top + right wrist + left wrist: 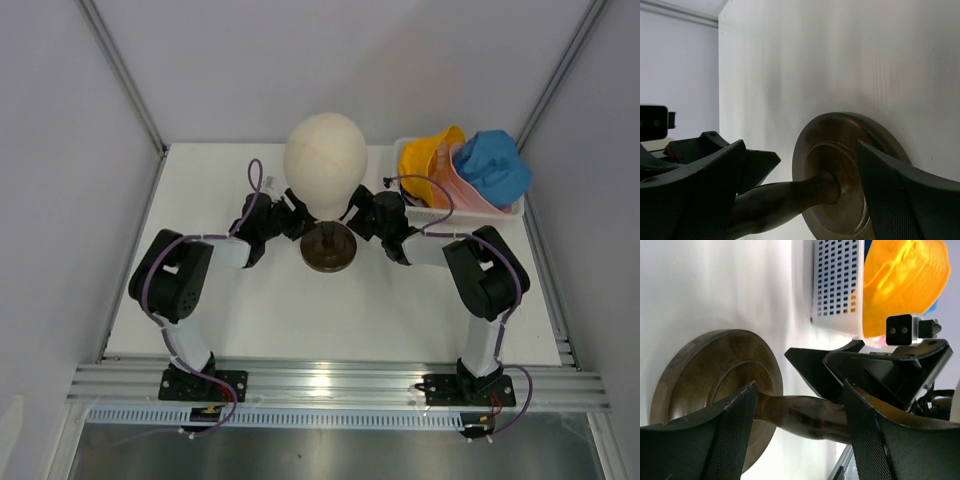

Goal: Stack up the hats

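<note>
The mannequin stand sits far back, near the basket, so both my grippers should pull its stem toward the front before my right gripper takes the yellow hat.
Four hats lie piled in the white basket at the back right: a yellow hat, a pink hat, a navy hat and a sky blue hat on top. The yellow hat also shows in the left wrist view. A navy hat is partly in view under the yellow hat. My left gripper is open, with its fingers at either side of the dark stem of the mannequin stand. My right gripper is open on the opposite side of the same stem. Neither holds a hat.
The cream mannequin head stands mid-table on a dark round base. The basket wall is just right of the base. Grey side walls close in the white table.
</note>
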Controlling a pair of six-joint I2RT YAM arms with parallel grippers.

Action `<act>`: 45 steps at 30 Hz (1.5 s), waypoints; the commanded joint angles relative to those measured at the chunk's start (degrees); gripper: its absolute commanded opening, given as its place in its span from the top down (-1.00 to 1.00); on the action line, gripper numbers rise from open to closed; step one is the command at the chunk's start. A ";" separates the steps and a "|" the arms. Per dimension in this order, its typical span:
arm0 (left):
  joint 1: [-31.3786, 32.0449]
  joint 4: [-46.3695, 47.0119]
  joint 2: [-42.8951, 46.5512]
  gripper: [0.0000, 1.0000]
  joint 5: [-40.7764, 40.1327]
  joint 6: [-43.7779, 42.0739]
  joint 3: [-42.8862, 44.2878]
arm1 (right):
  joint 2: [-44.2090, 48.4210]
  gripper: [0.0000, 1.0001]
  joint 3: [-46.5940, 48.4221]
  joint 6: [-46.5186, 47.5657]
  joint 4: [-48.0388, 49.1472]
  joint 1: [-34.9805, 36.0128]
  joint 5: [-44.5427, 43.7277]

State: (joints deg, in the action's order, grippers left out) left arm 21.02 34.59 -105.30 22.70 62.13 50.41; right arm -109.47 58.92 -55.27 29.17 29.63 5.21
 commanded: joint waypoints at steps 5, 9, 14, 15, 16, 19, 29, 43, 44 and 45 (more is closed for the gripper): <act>7.09 1.28 14.40 -0.43 -10.98 -3.33 -11.55 | 7.07 -0.84 -5.21 2.70 2.04 5.52 -1.52; 10.44 -0.75 21.26 -0.41 -16.80 -3.51 -18.49 | 9.18 -0.85 -8.02 3.32 0.11 8.34 -2.58; 13.96 -4.17 27.94 -0.41 -22.43 -2.98 -22.46 | 11.29 -0.86 -10.75 4.55 -1.83 11.06 -3.89; 14.66 -4.96 28.56 -0.41 -24.61 -2.72 -23.68 | 11.64 -0.87 -11.01 4.99 -2.97 11.15 -4.07; 14.84 -5.49 29.18 -0.41 -25.15 -2.63 -24.04 | 12.52 -0.87 -11.10 5.34 -3.93 11.07 -4.33; 14.93 -8.74 31.55 -0.43 -27.44 -2.62 -25.10 | 14.97 -0.93 -9.27 8.76 -11.65 11.07 -9.41; 14.84 -28.50 47.71 -0.61 -37.71 -14.47 -21.06 | 32.09 -0.99 -6.36 21.24 -37.75 -3.16 -11.45; -0.26 -54.44 68.81 -0.99 -25.88 -16.15 -16.23 | 45.87 -0.99 -3.99 42.77 -33.49 -19.08 -9.34; -1.14 -55.76 69.78 -0.99 -25.25 -17.38 -14.14 | 44.10 -0.99 -2.59 43.57 -31.56 -19.08 -9.60; -1.33 -57.25 71.27 -0.99 -25.07 -17.91 -13.59 | 42.17 -0.99 -1.62 44.45 -31.02 -19.08 -10.48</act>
State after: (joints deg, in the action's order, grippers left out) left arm 21.23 -16.53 -37.26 -7.64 47.97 32.01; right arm -61.80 54.33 -17.56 -6.52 10.68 -5.63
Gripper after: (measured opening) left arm 0.994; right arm 0.993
